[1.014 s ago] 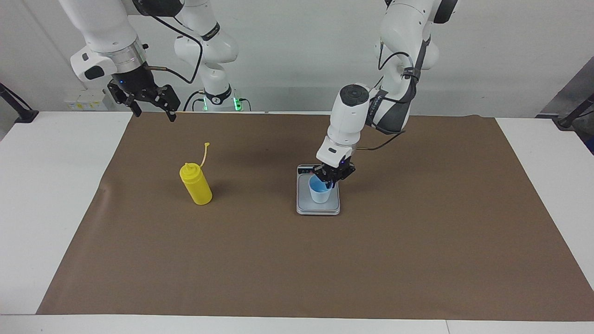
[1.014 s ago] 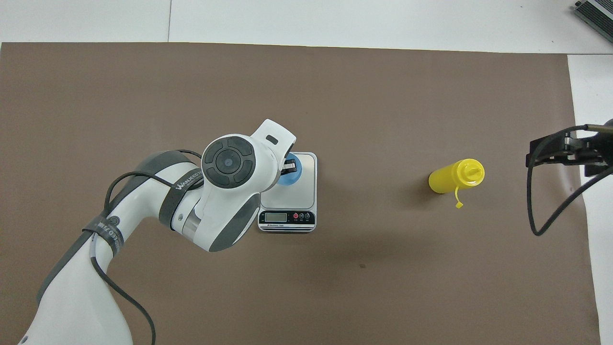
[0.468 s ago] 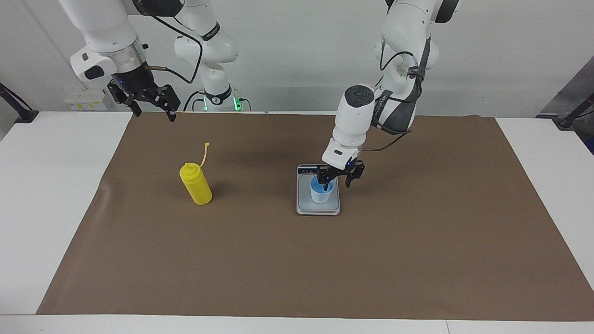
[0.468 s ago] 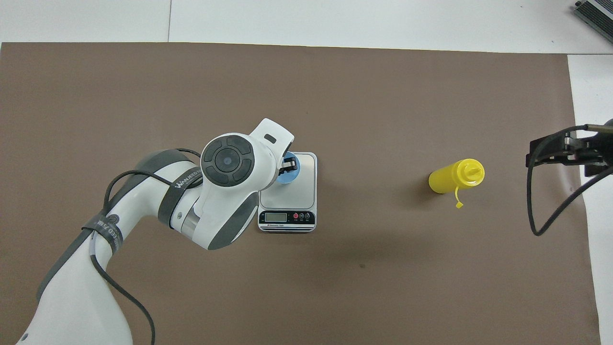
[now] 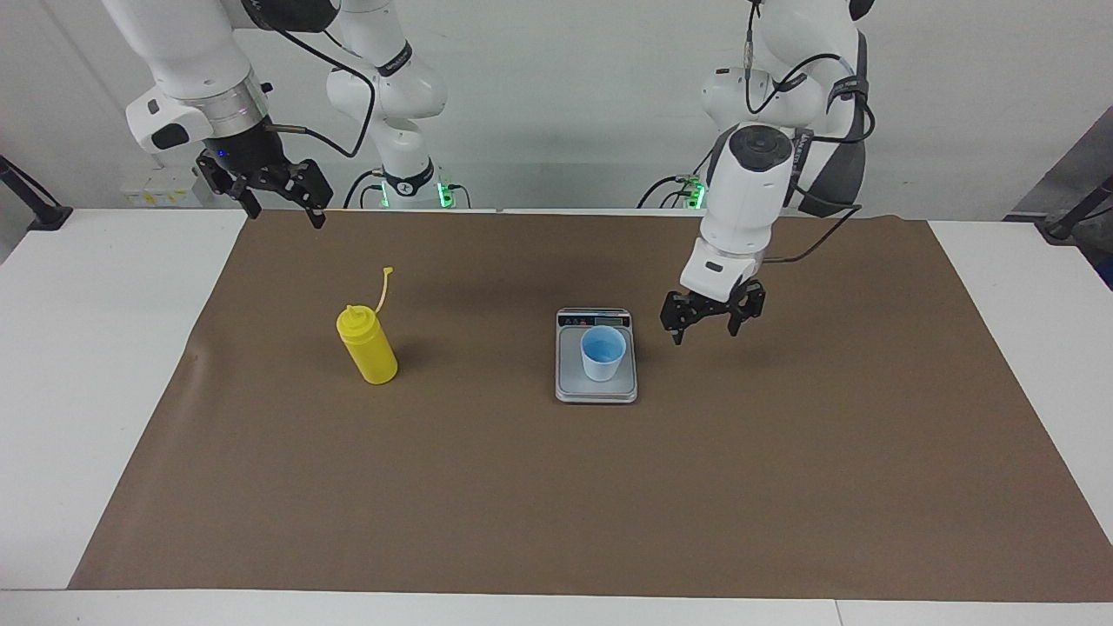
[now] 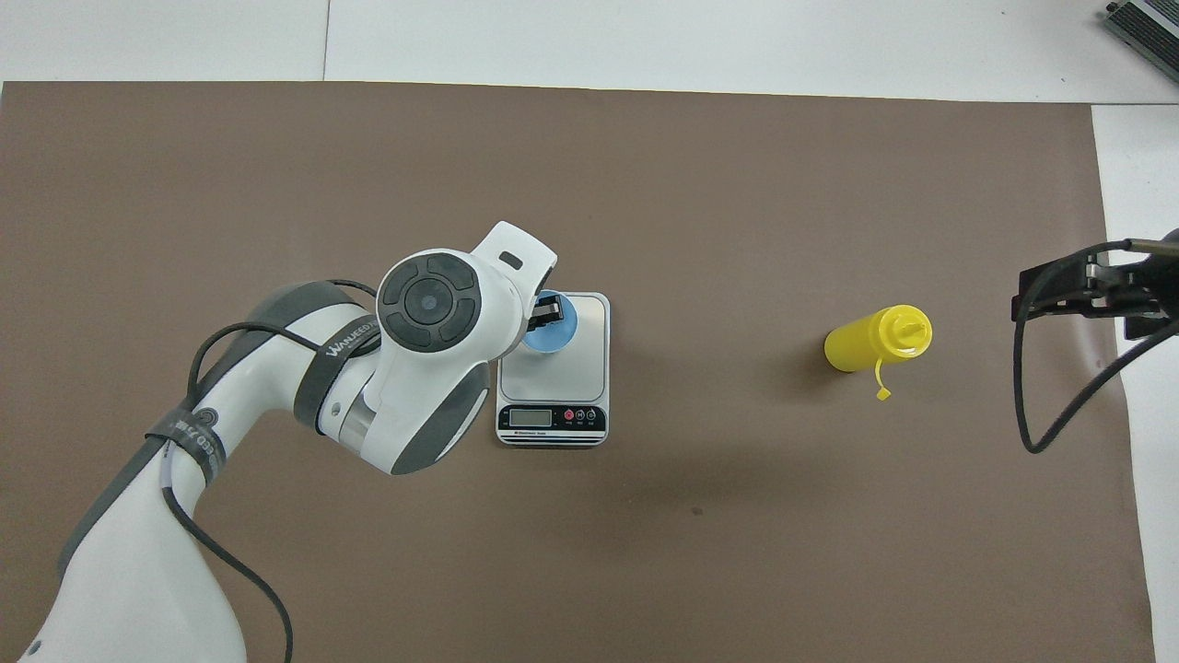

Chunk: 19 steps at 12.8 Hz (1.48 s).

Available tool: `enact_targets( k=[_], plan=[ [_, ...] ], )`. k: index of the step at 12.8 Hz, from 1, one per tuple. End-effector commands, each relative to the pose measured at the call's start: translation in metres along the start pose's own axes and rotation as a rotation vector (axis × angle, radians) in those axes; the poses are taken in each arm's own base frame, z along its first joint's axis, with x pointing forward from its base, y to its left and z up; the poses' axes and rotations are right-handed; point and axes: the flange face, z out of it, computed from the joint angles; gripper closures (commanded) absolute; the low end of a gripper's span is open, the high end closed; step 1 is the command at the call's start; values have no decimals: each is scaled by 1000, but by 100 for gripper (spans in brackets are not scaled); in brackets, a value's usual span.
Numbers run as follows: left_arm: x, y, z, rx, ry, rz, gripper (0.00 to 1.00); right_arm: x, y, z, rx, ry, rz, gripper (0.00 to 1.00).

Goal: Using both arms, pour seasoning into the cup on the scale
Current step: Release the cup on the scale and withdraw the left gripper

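Note:
My gripper will tip the yellow seasoning bottle [image 6: 879, 338]. The cap strap is joined to the bottle with its end loose [image 6: 883, 393], so the strap will stay on and stick out as the bottle tips.
The light-blue cup [image 5: 603, 353] stands upright on the silver-grey scale [image 5: 596, 389], free of any gripper. My left gripper [image 5: 704, 333] hangs open and empty just above the mat, beside the scale toward the left arm's end. In the overhead view the left arm's wrist [image 6: 433, 304] covers part of the cup [image 6: 555, 333] and the scale [image 6: 576, 368]. The yellow seasoning bottle [image 5: 369, 352] stands upright toward the right arm's end, its cap strap sticking up; it also shows from above [image 6: 870, 339]. My right gripper [image 5: 289, 213] waits open, high over the mat's edge by the robots.
A brown mat [image 5: 556, 504] covers most of the white table [image 5: 96, 365]. The scale's display strip [image 6: 553, 417] faces the robots. A black cable [image 6: 1059, 414] loops down from the right gripper [image 6: 1020, 296].
My left gripper has opened, let go of the cup, risen and swung away toward the left arm's end. The cup stays on the scale. The right arm has barely moved.

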Motion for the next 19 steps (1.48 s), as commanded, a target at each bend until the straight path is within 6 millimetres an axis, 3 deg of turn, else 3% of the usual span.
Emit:
enact_targets(
  k=[1, 4, 5, 8, 11, 13, 15, 19],
  plan=[
    [7, -51, -17, 34, -24, 61, 0, -8, 6, 5, 11, -8, -76, 0],
    [14, -106, -43, -1, -42, 107, 0, -24, 17, 34, 95, -18, -236, 0],
    [13, -119, -49, 3, -55, 126, 0, -29, 29, 44, 136, -9, -289, 0],
    [8, -158, -82, -6, -66, 146, 0, -36, 34, 69, 137, 57, -521, 0],
    [10, -166, -123, -4, -88, 179, 0, -34, 56, 92, 173, 162, -750, 0],
    [9, -171, -139, -2, -110, 178, 0, -30, 75, 111, 223, 196, -876, 0],
    [5, -174, -142, 1, -125, 175, 0, -28, 95, 135, 264, 256, -968, 0],
    [9, -184, -151, -54, -104, 136, 0, -6, 108, 198, 395, 366, -1164, 0]
  ],
)
